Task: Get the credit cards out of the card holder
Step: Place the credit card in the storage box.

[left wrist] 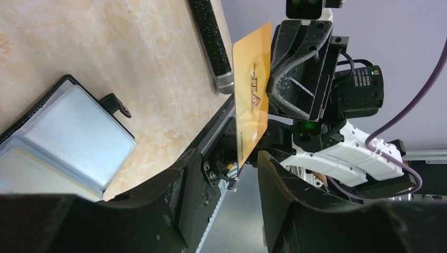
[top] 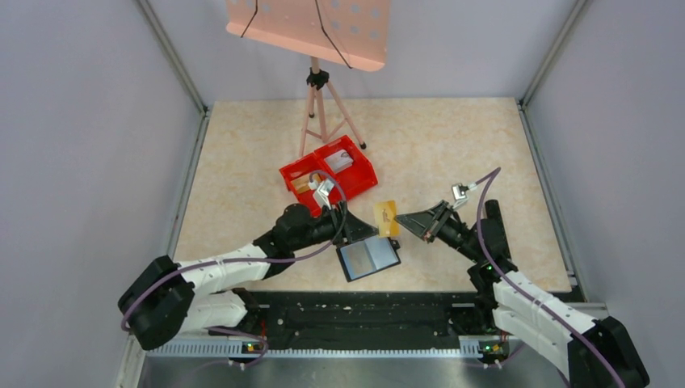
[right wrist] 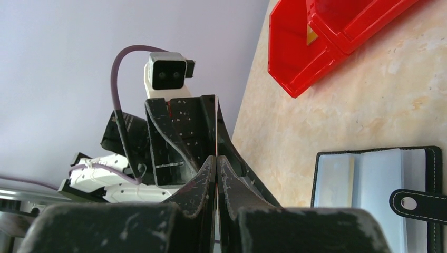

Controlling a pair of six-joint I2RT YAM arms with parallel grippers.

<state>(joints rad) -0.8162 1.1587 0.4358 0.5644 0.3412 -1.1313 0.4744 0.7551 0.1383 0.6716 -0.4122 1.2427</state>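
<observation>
The orange card's compartment [top: 304,185] is on the left gripper's side, so the left gripper should pinch the gold credit card's near end [left wrist: 244,145] first, before the robot's right gripper opens.
The black card holder [top: 367,257] lies open on the table, its greyish pockets [left wrist: 68,137] facing up and its tab [right wrist: 416,203] to one side. A tan card [right wrist: 350,179] shows through one pocket. A gold credit card [top: 386,217] stands on edge in the air just beyond the holder. My right gripper [top: 402,220] is shut on the far part of this card [left wrist: 252,95]; in the right wrist view only its thin edge shows between the pressed fingertips [right wrist: 216,158]. My left gripper [left wrist: 229,163] is open, its fingers on either side of the card's near end without pinching it.
A red two-compartment bin [top: 329,172] sits behind the grippers with a pale card [top: 339,160] and an orange card [top: 305,184] inside. A pink tripod stand [top: 319,105] rises at the back. Grey walls close in the table on three sides.
</observation>
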